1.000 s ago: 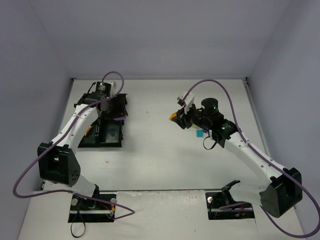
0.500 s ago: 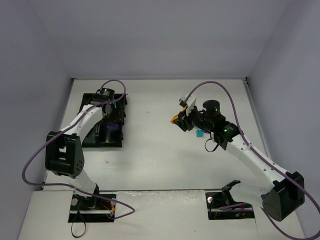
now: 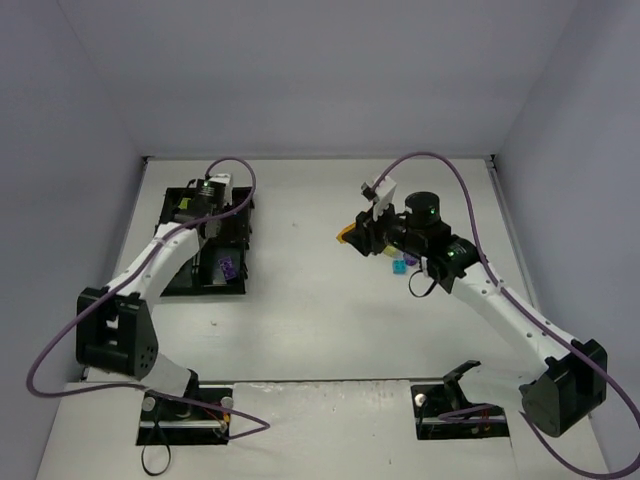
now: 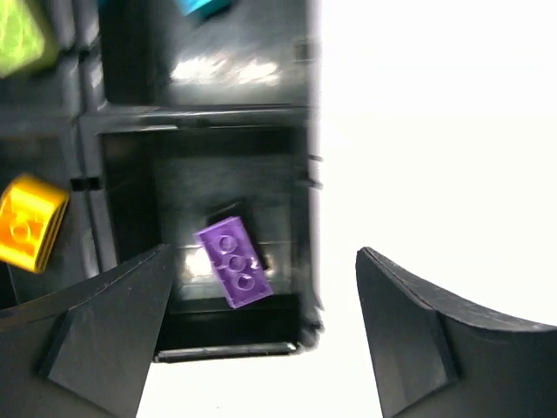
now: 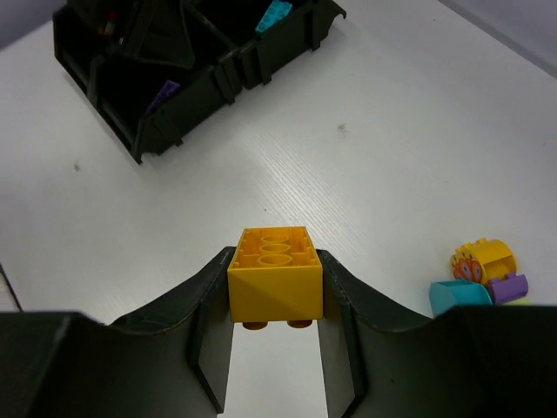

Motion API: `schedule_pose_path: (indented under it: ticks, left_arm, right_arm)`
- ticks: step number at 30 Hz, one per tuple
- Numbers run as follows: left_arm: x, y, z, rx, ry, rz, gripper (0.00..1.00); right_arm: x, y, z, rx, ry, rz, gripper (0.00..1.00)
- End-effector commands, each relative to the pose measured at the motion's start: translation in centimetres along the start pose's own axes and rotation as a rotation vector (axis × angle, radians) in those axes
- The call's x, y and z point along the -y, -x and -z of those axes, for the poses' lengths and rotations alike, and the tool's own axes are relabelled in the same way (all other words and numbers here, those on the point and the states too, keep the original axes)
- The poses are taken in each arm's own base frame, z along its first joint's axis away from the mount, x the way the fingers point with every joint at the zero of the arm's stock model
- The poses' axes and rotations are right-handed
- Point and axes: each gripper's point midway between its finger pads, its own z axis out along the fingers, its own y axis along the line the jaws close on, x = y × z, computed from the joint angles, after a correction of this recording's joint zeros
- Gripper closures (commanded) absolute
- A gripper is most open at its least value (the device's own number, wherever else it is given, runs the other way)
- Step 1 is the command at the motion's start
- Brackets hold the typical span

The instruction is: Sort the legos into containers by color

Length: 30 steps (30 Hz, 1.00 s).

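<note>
I can see the orange brick's loose end (image 3: 344, 234) sticking from my right gripper toward the tray. My open left gripper should continue toward that end and close there.
The black tray (image 3: 200, 291) with its containers stands at the left. My left gripper (image 3: 203, 212) hovers over it, open and empty (image 4: 263, 261). A purple brick (image 4: 231, 262) lies loose in the compartment under the jaws, also seen from above (image 3: 229, 268). Neighbouring compartments hold an orange piece (image 4: 30, 222), a yellow-green piece (image 4: 17, 35) and a cyan piece (image 4: 204, 7). My right gripper (image 5: 275, 296) is shut on an orange brick (image 5: 275, 283), held above the table's middle (image 3: 347, 236).
Loose pieces lie together on the table by the right arm: an orange round one (image 5: 484, 259), a cyan one (image 5: 452, 296) and a purple one (image 5: 508, 287). The walls enclose the table on three sides.
My left gripper has opened, and the purple brick now lies in the tray's near right compartment. The right gripper has kept hold of the orange brick and hardly moved.
</note>
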Motion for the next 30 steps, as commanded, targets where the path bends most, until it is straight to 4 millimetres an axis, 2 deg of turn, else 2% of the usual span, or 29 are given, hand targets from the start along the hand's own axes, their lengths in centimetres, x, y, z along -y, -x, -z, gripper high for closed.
schedule_pose_path:
  ticks: [1,2,3,5,6,9,10,12,16,21,30]
  left_arm:
    - [4.2,5.9,5.9,0.319,-0.162,-0.191,0.22]
    - [4.8,5.7,6.3,0.34,-0.177,-0.229,0.22]
    - [6.1,5.9,7.0,0.375,-0.205,-0.298,0.22]
    - [7.5,6.3,8.5,0.426,-0.239,-0.367,0.22]
    - [8.9,6.3,9.5,0.463,-0.27,-0.428,0.22]
    - [11.1,6.4,11.1,0.549,-0.323,-0.558,0.22]
    - [12.4,6.1,12.3,0.585,-0.365,-0.593,0.22]
    - [13.6,6.3,13.9,0.648,-0.412,-0.633,0.22]
    - [16.4,5.4,16.1,0.691,-0.574,-0.692,0.22]
    - [18.4,4.4,17.1,0.716,-0.657,-0.781,0.22]
    - [20.9,4.6,19.1,0.767,-0.742,-0.85,0.24]
  right_arm:
    - [-0.3,6.0,-0.1,0.125,0.026,-0.091,1.0]
    - [-0.3,6.1,-0.5,0.117,0.035,-0.115,1.0]
    - [-0.6,7.2,-0.5,0.13,0.053,-0.13,1.0]
    - [-0.8,7.6,-1.1,0.12,0.076,-0.199,1.0]
    - [-1.0,8.6,-1.1,0.132,0.088,-0.213,1.0]
    - [-1.7,9.1,-1.9,0.117,0.138,-0.302,1.0]
    - [-2.0,9.8,-1.9,0.124,0.157,-0.318,1.0]
    - [-2.3,9.9,-2.4,0.11,0.178,-0.37,1.0]
    - [-2.5,10.3,-3.0,0.101,0.203,-0.415,1.0]
    - [-3.0,10.5,-3.0,0.093,0.235,-0.439,1.0]
    - [-3.4,10.2,-2.9,0.082,0.252,-0.459,1.0]
